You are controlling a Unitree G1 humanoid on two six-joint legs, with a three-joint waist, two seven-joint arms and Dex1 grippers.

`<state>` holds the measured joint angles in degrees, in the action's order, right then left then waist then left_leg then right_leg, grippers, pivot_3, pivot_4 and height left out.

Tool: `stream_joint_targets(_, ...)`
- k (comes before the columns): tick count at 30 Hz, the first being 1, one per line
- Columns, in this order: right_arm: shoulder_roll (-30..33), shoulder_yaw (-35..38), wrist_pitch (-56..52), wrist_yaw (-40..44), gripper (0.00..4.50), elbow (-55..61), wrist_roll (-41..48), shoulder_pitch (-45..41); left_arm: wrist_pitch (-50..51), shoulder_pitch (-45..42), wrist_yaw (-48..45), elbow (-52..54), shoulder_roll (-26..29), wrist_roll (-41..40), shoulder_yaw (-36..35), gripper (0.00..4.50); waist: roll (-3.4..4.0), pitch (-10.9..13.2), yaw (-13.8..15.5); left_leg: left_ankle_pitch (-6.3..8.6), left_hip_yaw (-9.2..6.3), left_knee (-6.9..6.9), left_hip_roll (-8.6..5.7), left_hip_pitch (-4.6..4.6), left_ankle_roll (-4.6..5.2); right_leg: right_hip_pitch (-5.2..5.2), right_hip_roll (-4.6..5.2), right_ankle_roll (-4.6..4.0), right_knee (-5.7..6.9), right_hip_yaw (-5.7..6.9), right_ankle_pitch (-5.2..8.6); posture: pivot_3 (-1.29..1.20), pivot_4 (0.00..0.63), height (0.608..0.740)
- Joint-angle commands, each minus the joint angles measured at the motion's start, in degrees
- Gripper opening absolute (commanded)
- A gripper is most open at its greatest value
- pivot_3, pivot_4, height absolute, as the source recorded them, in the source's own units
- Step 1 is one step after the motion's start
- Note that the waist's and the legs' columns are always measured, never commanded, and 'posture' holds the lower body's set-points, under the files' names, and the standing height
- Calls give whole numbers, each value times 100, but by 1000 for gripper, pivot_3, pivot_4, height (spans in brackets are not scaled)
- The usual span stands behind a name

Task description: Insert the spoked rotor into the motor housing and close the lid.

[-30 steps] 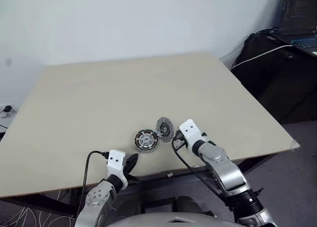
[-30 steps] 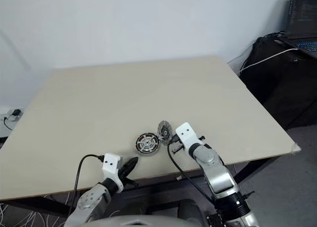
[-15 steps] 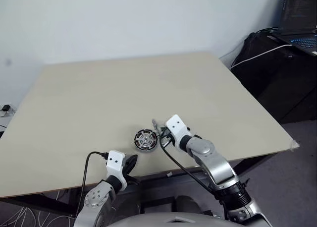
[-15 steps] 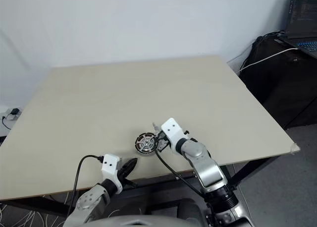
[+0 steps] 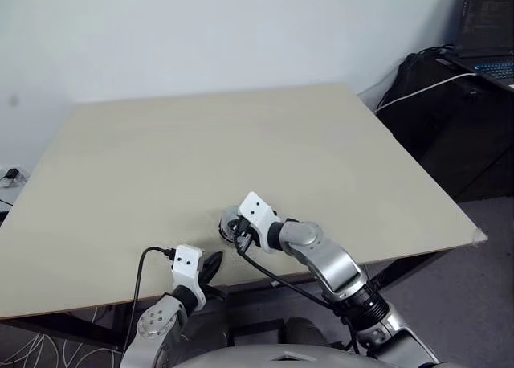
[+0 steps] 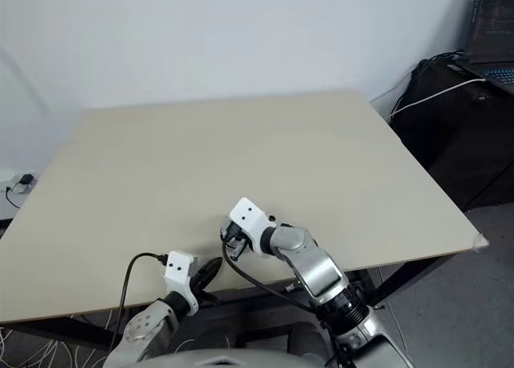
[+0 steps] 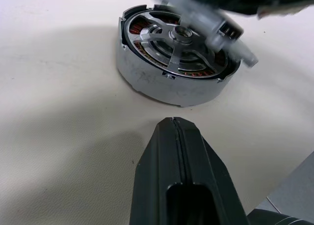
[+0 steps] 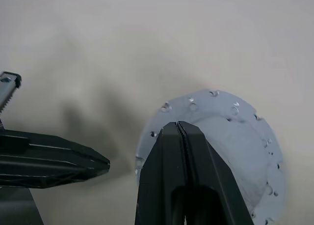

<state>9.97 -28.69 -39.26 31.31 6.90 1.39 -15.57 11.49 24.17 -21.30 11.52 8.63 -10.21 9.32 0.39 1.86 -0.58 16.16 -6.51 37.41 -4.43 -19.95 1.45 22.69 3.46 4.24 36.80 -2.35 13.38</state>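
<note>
The lid tilts over the motor housing and my right gripper's fingers are closed off its centre, so next I open them and straddle the lid's raised middle (image 8: 232, 149).
The motor housing (image 7: 147, 77) lies near the table's front edge, and the spoked rotor (image 7: 179, 36), with copper windings under silver spokes, sits inside it. My right gripper (image 5: 238, 233) is shut on the lid (image 8: 230, 151), a pale disc with small holes round its rim. It holds the lid tilted just above the housing, where the lid (image 7: 216, 26) looks blurred. My left gripper (image 5: 212, 264) is shut and holds nothing. It rests a short way in front of the housing, its fingertips (image 7: 172, 124) pointing at the housing's wall.
The beige table (image 5: 201, 143) stretches wide behind the parts, and its front edge runs just under my left gripper. A dark desk with a laptop (image 5: 486, 30) and a white cable stands at the far right.
My right gripper has swung left with the lid, from beside the housing to over it, and now hides most of it from the head camera. The left gripper has not moved.
</note>
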Motion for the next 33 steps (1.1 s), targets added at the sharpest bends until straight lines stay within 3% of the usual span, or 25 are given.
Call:
stream_joint_targets(1,-57,113,95,-33,31,-42,28,-108,-137,-49,-3,134,0,-62,-69,0,1,1,0,0,0,0,0,0,0,0,0,0,0,0,0,0,0,740)
stream_joint_targets(13,-312,141,374,-144,31,-1201,-11,-318,-108,-112,-17,154,24,-59,-78,0,8,1,-6,0,-1,-2,-1,3,-1,-1,-1,1,1,0,-1,0,0,740)
stream_joint_targets(20,-345,372,1053,349,31,-607,485,-185,-107,-55,-8,200,16,-79,-88,0,9,6,-7,0,-1,-2,-2,2,-1,-1,-1,2,0,0,-1,0,0,740)
stream_joint_targets(23,-223,534,1387,643,601,-492,659,-223,-89,-73,-21,199,12,-85,-81,0,13,18,-8,0,-1,-3,-1,-1,0,3,-1,6,0,0,-3,0,0,740)
stream_joint_targets(33,15,563,2613,1208,3729,-1664,447,-565,-82,-118,-31,188,20,-68,-64,0,13,19,-7,0,-1,-4,-2,1,0,1,-2,6,0,1,-3,0,0,740)
